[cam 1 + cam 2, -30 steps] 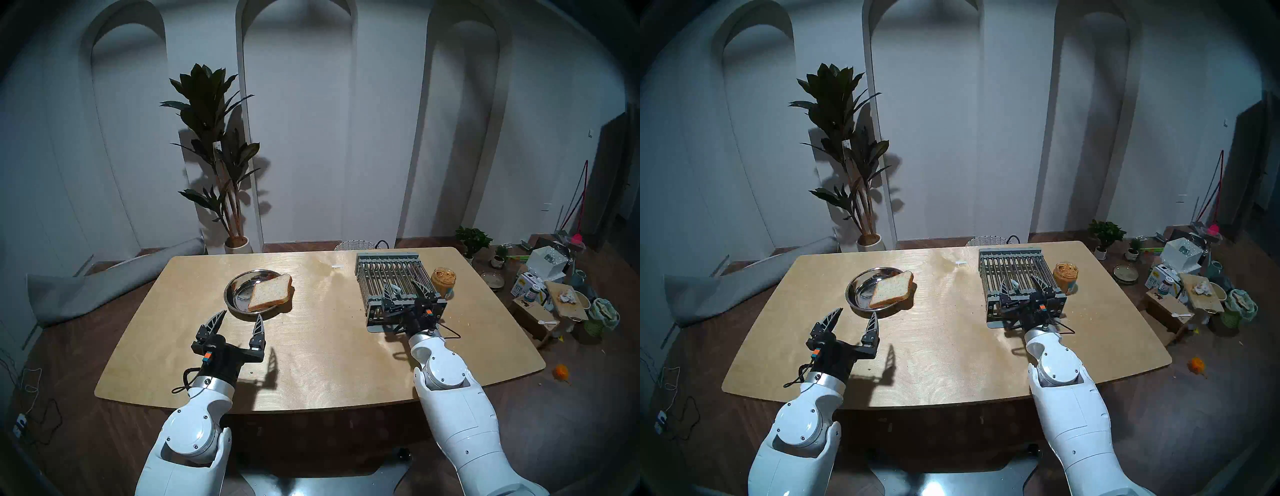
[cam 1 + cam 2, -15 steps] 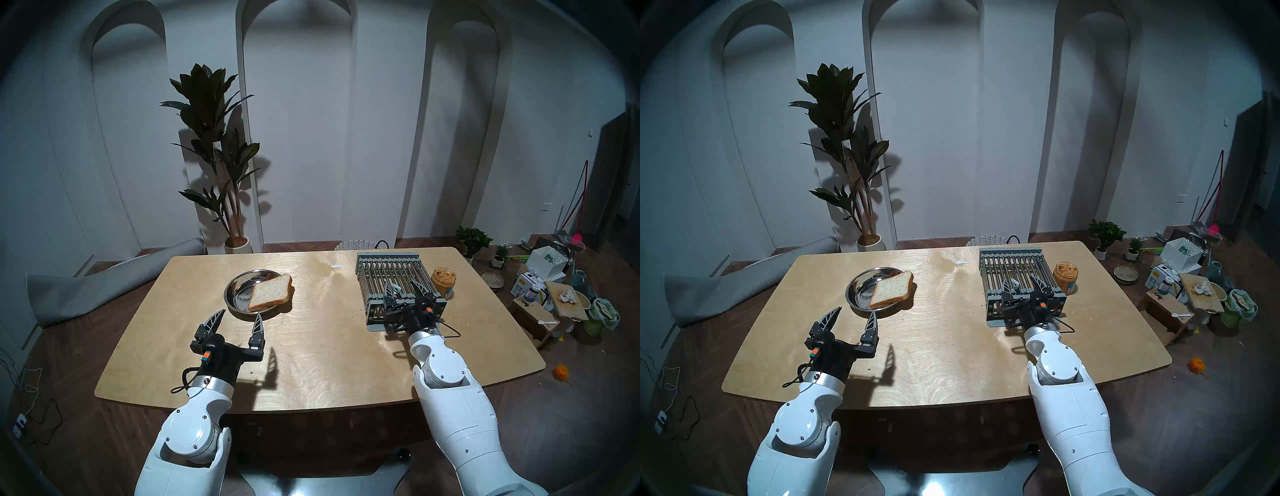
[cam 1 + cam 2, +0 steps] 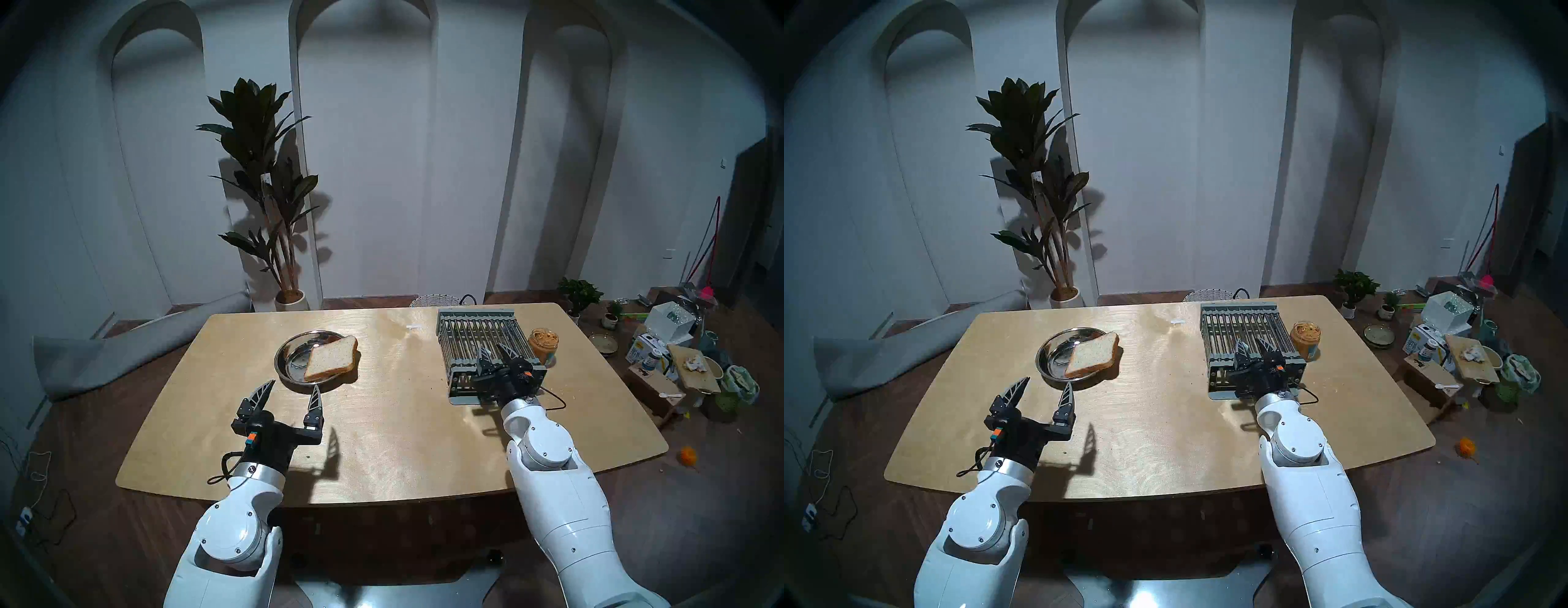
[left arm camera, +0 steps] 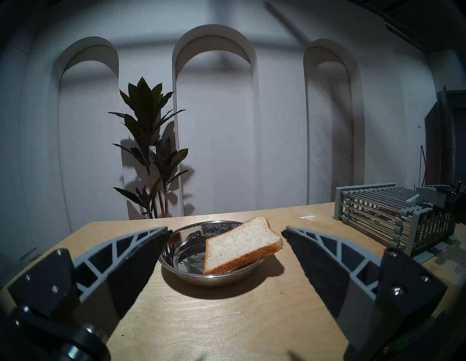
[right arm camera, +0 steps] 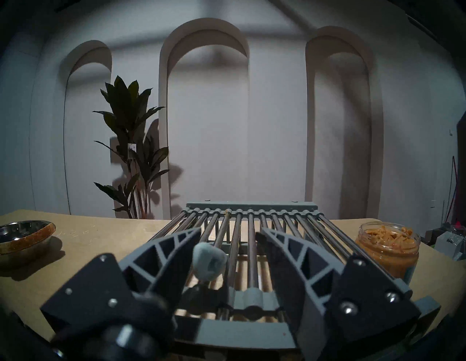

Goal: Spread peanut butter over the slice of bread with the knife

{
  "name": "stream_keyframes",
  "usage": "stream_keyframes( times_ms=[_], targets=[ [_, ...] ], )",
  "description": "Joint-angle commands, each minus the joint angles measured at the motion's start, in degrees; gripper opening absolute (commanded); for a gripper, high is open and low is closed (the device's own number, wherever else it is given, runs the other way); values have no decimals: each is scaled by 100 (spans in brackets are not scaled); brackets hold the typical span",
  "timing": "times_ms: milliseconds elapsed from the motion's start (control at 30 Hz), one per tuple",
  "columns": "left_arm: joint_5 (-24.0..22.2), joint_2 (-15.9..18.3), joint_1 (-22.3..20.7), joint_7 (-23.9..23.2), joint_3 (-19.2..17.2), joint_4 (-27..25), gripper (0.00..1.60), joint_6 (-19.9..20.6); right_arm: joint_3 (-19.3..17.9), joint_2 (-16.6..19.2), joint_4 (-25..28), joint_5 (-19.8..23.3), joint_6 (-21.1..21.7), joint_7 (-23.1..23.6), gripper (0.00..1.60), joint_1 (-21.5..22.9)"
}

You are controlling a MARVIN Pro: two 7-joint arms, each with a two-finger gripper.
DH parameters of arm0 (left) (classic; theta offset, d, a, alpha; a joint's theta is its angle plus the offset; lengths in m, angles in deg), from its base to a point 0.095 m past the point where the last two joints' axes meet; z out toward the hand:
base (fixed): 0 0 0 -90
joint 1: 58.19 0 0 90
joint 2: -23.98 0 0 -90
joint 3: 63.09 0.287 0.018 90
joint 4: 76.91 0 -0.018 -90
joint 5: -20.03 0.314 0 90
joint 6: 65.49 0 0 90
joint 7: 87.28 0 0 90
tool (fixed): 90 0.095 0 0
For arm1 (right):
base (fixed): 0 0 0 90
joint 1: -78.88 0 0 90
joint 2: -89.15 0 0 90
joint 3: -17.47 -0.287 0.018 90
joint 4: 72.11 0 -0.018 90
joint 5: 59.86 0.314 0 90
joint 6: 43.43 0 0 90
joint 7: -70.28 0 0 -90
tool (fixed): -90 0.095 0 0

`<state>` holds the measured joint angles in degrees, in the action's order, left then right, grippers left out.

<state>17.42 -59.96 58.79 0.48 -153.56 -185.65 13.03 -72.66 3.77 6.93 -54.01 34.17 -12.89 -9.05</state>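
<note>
The pale blue handle is resting on top of the rack's bars, so the knife will come loose and the rack will stay still when I lift.
The slice of bread leans tilted on the right rim of a steel plate. My left gripper hovers open just in front of the plate and holds nothing. The knife lies on a grey slatted rack. Its pale blue handle end sits between the fingers of my right gripper, close to the left finger with a gap to the right one. The blade is hidden among the bars. The peanut butter fills an open glass jar right of the rack.
All of this stands on a wooden table. A small white scrap lies left of the rack's far end. A tall potted plant stands behind the table, and boxes and clutter cover the floor to the right.
My right gripper's fingers have drawn much closer together around the knife handle and reached slightly farther over the rack. The left arm, bread and jar have stayed put.
</note>
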Motion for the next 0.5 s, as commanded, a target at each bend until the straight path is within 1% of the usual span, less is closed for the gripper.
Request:
stream_keyframes(
  times_ms=[0,33,67,133,233,300,400,467],
  targets=[
    [27,-15,4,30,5,-178,160,14,34,-37,90,-1,-32,2,92,85],
    [33,-17,6,36,7,-181,160,21,36,-36,86,0,-24,2,91,89],
    [38,-18,7,41,8,-184,160,26,37,-36,80,2,-22,2,87,93],
    [49,-24,10,55,11,-190,160,44,41,-35,69,1,-8,1,87,98],
    [49,-28,13,68,13,-194,160,56,47,-35,42,-10,0,-17,91,101],
    [45,-29,15,72,13,-196,160,68,40,-48,41,-3,48,-41,82,95],
    [35,-19,19,62,12,-205,160,94,38,-52,12,3,57,-49,74,101],
    [-13,-8,28,27,8,-226,160,79,44,-45,2,1,63,-61,75,103]
  ],
)
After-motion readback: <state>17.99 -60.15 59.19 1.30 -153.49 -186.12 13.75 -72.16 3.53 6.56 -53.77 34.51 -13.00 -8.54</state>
